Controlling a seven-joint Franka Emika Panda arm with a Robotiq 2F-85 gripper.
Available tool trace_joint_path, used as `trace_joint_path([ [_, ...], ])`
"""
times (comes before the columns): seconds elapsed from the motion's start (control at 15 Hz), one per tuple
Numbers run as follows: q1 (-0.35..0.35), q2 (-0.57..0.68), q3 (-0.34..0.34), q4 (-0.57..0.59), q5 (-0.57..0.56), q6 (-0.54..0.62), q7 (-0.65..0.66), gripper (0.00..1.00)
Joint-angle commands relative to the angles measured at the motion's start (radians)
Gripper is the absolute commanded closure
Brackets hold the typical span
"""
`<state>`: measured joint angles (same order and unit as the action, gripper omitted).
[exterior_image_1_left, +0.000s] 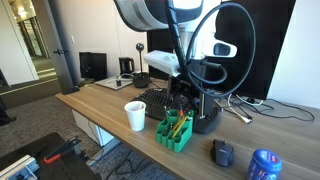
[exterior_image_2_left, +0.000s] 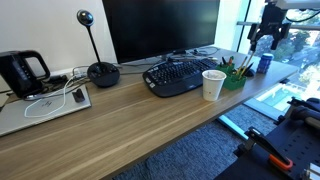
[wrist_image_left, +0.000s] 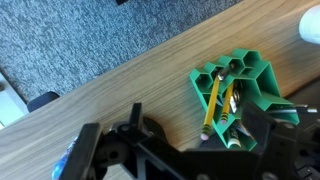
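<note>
The leaning yellow pencil (wrist_image_left: 211, 107) will slip out freely and leave the holder standing when I lift, because the holder's open cells (wrist_image_left: 203, 79) are much wider than the pencil.
A green honeycomb pencil holder (wrist_image_left: 243, 80) stands on the wooden desk (wrist_image_left: 120, 100) with two yellow pencils (wrist_image_left: 212, 100) and a white marker (wrist_image_left: 234, 141) leaning out of it. In the wrist view my gripper (wrist_image_left: 185, 150) hovers just above the pencil ends, its fingers spread wide on either side and holding nothing. In both exterior views the gripper (exterior_image_1_left: 181, 100) (exterior_image_2_left: 268, 36) hangs over the holder (exterior_image_1_left: 173, 131) (exterior_image_2_left: 236, 76), clear of the desk. A white paper cup (exterior_image_1_left: 135, 115) (exterior_image_2_left: 213, 84) stands next to the holder.
A black keyboard (exterior_image_1_left: 155, 98) (exterior_image_2_left: 180, 75) lies in front of the monitor (exterior_image_2_left: 160, 28). A black mouse (exterior_image_1_left: 222, 152) and a blue can (exterior_image_1_left: 264, 165) sit near the desk edge. A webcam stand (exterior_image_2_left: 102, 72), a kettle (exterior_image_2_left: 22, 70) and cables lie further along the desk.
</note>
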<state>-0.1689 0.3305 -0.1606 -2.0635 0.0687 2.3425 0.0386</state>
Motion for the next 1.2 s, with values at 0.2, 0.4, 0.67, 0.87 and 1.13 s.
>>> trace_joint_path([
  [0.2, 0.006, 0.057, 0.0, 0.062, -0.011, 0.016, 0.039, 0.0],
  [0.4, 0.007, 0.073, -0.002, 0.076, -0.013, 0.019, 0.051, 0.0],
  [0.67, 0.007, 0.083, -0.002, 0.087, -0.013, 0.013, 0.055, 0.0],
  [0.87, 0.007, 0.09, -0.004, 0.091, -0.017, 0.013, 0.061, 0.31],
  [1.13, 0.007, 0.092, -0.005, 0.092, -0.018, 0.013, 0.064, 0.46],
])
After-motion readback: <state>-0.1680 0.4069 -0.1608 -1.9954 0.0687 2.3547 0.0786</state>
